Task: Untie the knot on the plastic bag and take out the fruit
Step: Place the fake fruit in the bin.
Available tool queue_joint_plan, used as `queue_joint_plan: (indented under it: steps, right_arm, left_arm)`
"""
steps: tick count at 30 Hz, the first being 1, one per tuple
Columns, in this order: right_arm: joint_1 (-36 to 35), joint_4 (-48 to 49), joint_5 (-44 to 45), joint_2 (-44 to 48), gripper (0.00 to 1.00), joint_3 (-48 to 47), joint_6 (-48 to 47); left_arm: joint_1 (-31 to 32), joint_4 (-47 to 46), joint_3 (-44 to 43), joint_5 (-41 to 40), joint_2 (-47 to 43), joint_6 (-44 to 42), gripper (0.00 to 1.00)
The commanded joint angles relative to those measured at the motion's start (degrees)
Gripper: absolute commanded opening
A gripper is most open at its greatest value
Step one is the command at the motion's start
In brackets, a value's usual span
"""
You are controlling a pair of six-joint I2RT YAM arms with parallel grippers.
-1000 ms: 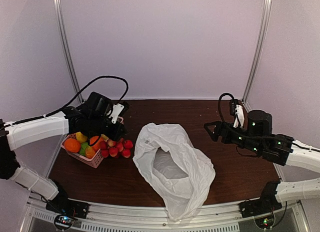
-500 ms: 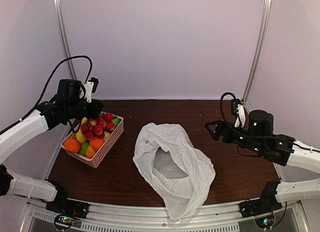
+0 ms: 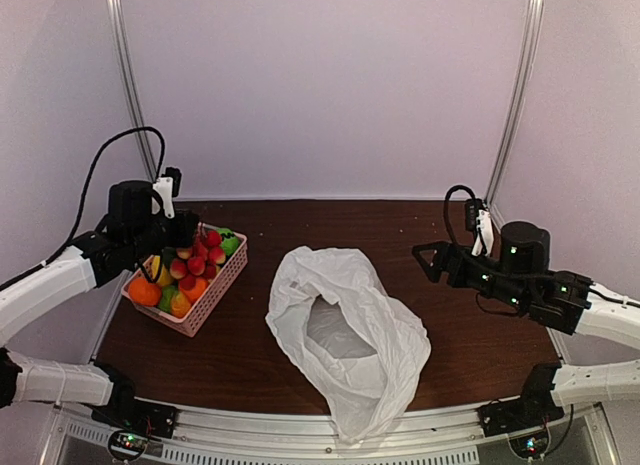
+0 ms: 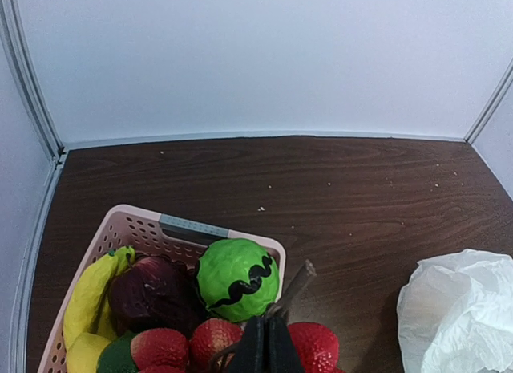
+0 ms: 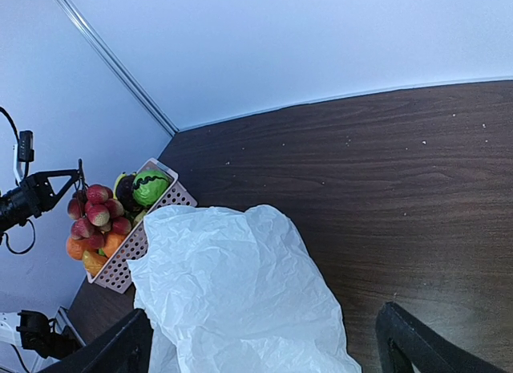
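Observation:
The bunch of red fruit [image 3: 196, 266] is hanging by its stem over the pink basket [image 3: 213, 301]. My left gripper goes on moving down until the bunch rests inside the basket before it lets go.
The white plastic bag [image 3: 350, 320] lies crumpled and slack in the middle of the table, its mouth gaping; no knot shows. It also shows in the right wrist view [image 5: 232, 293]. My left gripper [image 3: 190, 235] is shut on the brown stem [image 4: 292, 289] of a bunch of red fruit [image 3: 197, 260] and holds it over the pink basket [image 3: 207, 307]. In the left wrist view the jaws [image 4: 268, 333] are pressed together on the stem. My right gripper [image 3: 432, 260] is open and empty, right of the bag, fingers wide apart [image 5: 264, 349].
The pink basket [image 4: 188, 227] at the left holds a green striped ball [image 4: 234, 278], a banana [image 4: 88, 293], a dark red fruit [image 4: 152, 293] and orange fruit [image 3: 145, 291]. Metal frame posts and white walls enclose the table.
My left gripper lifted the red bunch from the table beside the basket and swung it back left over the basket, then settled slightly lower. The right arm and the bag have barely moved.

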State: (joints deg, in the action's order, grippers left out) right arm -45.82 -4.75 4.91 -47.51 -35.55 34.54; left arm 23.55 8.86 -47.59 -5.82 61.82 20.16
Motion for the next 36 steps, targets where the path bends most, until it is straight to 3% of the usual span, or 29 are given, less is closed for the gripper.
queue_joint_plan:
  steps: [1,11,27,30,36]
  right_arm:
    - [0.3,-0.64,0.95,0.23,0.98,0.74,0.42]
    - [0.3,-0.85,1.07,0.54,0.98,1.0,0.29]
    - [0.29,-0.87,1.41,0.46,0.98,1.08,0.22]
    - [0.3,-0.87,1.38,0.2,0.98,0.99,-0.03]
    - [0.29,-0.38,1.07,-0.92,0.98,0.48,-0.52]
  left_arm:
    - [-0.26,-8.45,3.2,-3.13,-1.39,1.11,0.0]
    - [-0.26,-15.26,6.81,-4.89,1.36,0.51,0.0]
    - [-0.26,-16.06,5.09,-6.05,9.01,0.83,0.0]
    - [-0.26,-15.0,5.07,-6.13,8.27,0.95,0.15]
    - [-0.26,-12.7,4.66,-7.19,6.28,1.13,0.35]
